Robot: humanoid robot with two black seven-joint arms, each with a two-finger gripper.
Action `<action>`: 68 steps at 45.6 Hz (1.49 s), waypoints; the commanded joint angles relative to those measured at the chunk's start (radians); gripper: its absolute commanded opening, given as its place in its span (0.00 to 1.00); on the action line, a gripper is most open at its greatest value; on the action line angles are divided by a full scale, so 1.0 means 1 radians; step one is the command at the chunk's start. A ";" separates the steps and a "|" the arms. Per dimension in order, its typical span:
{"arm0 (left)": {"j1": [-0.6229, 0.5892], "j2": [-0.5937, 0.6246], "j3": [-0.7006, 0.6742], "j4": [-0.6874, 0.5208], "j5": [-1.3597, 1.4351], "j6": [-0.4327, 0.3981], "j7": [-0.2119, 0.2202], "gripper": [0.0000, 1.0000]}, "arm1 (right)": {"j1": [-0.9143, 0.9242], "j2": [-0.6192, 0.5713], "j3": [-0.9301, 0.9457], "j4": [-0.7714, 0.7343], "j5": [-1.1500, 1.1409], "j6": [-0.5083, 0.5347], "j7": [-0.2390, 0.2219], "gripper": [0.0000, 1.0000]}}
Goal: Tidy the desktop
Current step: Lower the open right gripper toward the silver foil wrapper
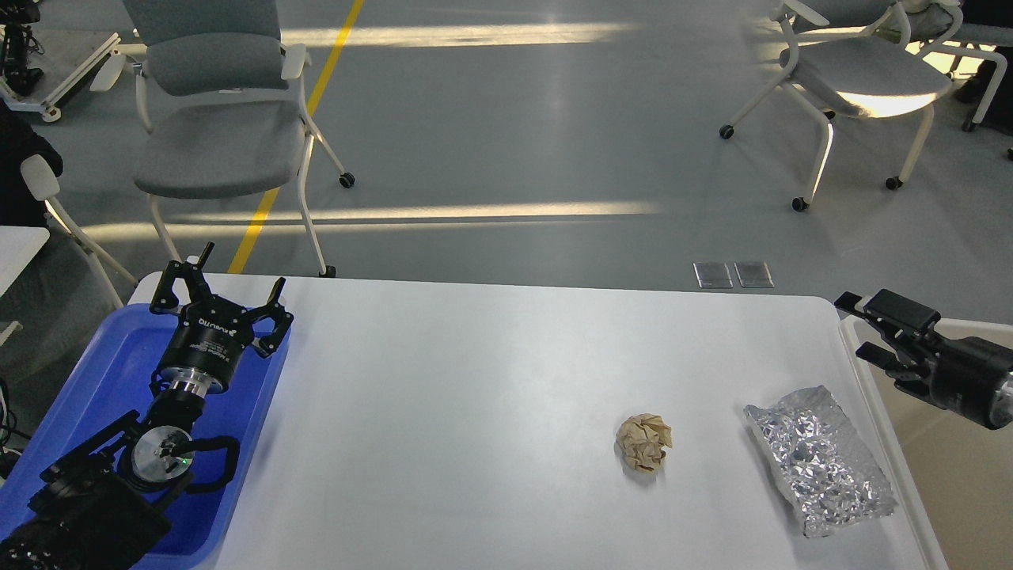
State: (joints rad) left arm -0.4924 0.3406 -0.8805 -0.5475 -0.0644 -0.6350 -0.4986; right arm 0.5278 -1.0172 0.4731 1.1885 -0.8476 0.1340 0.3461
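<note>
My gripper is about to lift the silver foil bag [824, 462] toward the bin. A crinkled edge [776, 475] holds itself up over its shadow, so I expect the bag to stay spread wide.
The white desktop [475, 396] holds a crumpled brown paper ball [644, 443] right of centre and a crinkled silver foil bag [819, 459] near the right edge. My left gripper [223, 294] is open and empty above the far right corner of the blue tray [111, 372]. My right gripper [866, 326] is open and empty. It hovers at the desk's right edge, over the left rim of the beige-white bin [942, 491], up and right of the foil bag.
Grey chairs [214, 119] stand on the floor behind the desk at the left and the far right [855, 71]. A yellow floor line [293, 134] runs behind the left chair.
</note>
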 commanded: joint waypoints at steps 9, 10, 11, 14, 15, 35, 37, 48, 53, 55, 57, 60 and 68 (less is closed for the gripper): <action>0.000 0.000 0.000 0.000 0.000 0.000 0.000 1.00 | 0.080 -0.058 -0.129 0.019 -0.284 -0.040 -0.048 1.00; 0.000 0.000 0.000 0.000 0.000 0.000 0.000 1.00 | 0.084 -0.061 -0.140 0.017 -0.291 -0.040 -0.047 1.00; 0.000 0.000 0.000 0.001 0.000 0.000 0.000 1.00 | 0.087 -0.066 -0.152 0.016 -0.298 -0.040 -0.047 1.00; 0.000 -0.002 0.000 0.000 0.000 0.000 0.000 1.00 | 0.101 -0.080 -0.195 0.016 -0.333 -0.042 -0.044 1.00; 0.000 0.000 0.000 0.000 0.000 0.000 0.000 1.00 | 0.107 -0.084 -0.211 0.016 -0.353 -0.045 -0.042 1.00; 0.000 0.000 0.000 0.000 0.000 0.000 0.000 1.00 | 0.169 -0.051 -0.458 -0.072 -0.607 -0.255 0.001 1.00; 0.000 0.000 0.000 0.000 0.000 0.000 0.000 1.00 | 0.167 -0.029 -0.476 -0.101 -0.611 -0.303 0.020 1.00; 0.000 0.000 0.000 0.000 0.000 0.000 0.000 1.00 | 0.150 0.109 -0.514 -0.276 -0.558 -0.398 0.068 1.00; 0.000 0.000 0.000 0.000 0.000 0.000 0.000 1.00 | 0.104 0.155 -0.524 -0.312 -0.525 -0.416 0.068 1.00; 0.000 0.000 0.000 0.000 0.000 0.000 0.000 1.00 | 0.092 0.186 -0.519 -0.325 -0.513 -0.428 0.067 1.00; 0.000 0.000 0.000 0.000 0.000 0.000 0.000 1.00 | 0.086 0.218 -0.521 -0.336 -0.490 -0.433 0.067 1.00; 0.000 0.000 0.000 0.000 0.000 0.000 0.000 1.00 | 0.083 0.249 -0.527 -0.360 -0.462 -0.442 0.068 1.00; 0.000 0.000 0.000 0.000 0.000 0.000 0.000 1.00 | 0.051 0.359 -0.530 -0.549 -0.456 -0.493 0.073 0.99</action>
State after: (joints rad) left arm -0.4924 0.3406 -0.8805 -0.5475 -0.0644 -0.6351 -0.4985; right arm 0.6186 -0.8034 -0.0432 0.8311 -1.3360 -0.2896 0.4093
